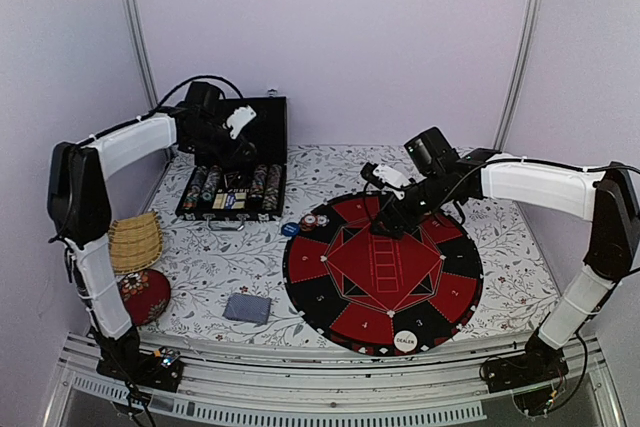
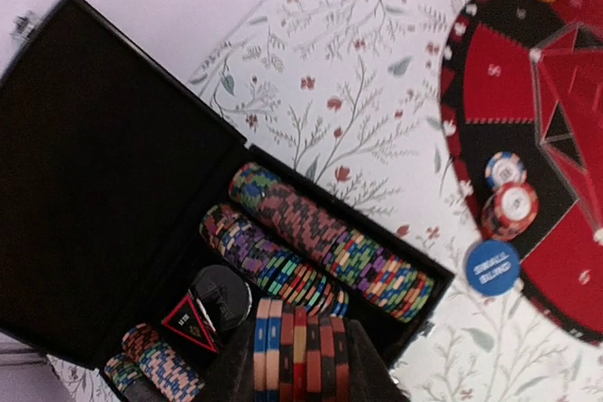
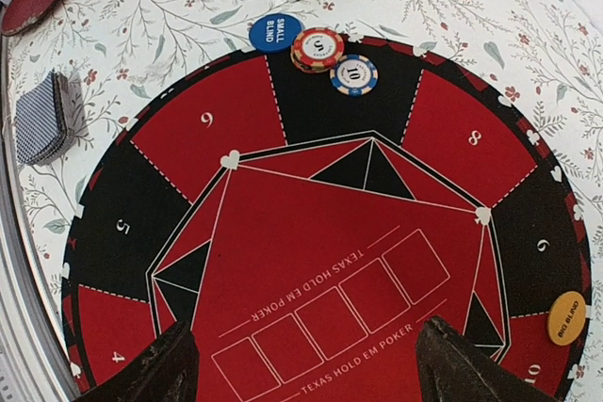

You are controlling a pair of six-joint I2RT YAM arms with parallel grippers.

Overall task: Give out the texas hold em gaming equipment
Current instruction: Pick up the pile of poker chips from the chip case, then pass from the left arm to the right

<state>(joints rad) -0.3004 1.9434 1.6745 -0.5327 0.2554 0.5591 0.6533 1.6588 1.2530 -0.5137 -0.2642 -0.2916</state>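
My left gripper is holding the striped poker chips far away from the orange BIG BLIND button (image 3: 567,317). Next, my right gripper takes the chips (image 2: 300,350) and brings them to the button.
My left gripper (image 2: 300,369) hangs over the open black chip case (image 1: 236,159) and is shut on a short row of striped poker chips (image 2: 300,331), held edge-on between its dark fingers (image 2: 375,376). More chip rows (image 2: 330,247) lie in the case. On the round red-and-black mat (image 3: 311,261) sit a red chip stack (image 3: 317,48) and a blue-white chip (image 3: 353,74), with the blue SMALL BLIND button (image 3: 275,32) beside them. The orange BIG BLIND button (image 3: 566,317) lies on the mat's rim, the white DEALER button (image 1: 404,341) near its front. My right gripper (image 3: 306,378) hovers open over the mat's centre.
A grey-backed card deck (image 1: 247,308) lies on the floral cloth left of the mat. A wicker basket (image 1: 135,242) and a red round object (image 1: 145,295) sit at the table's left edge. The case lid (image 2: 104,176) stands open behind the chip rows.
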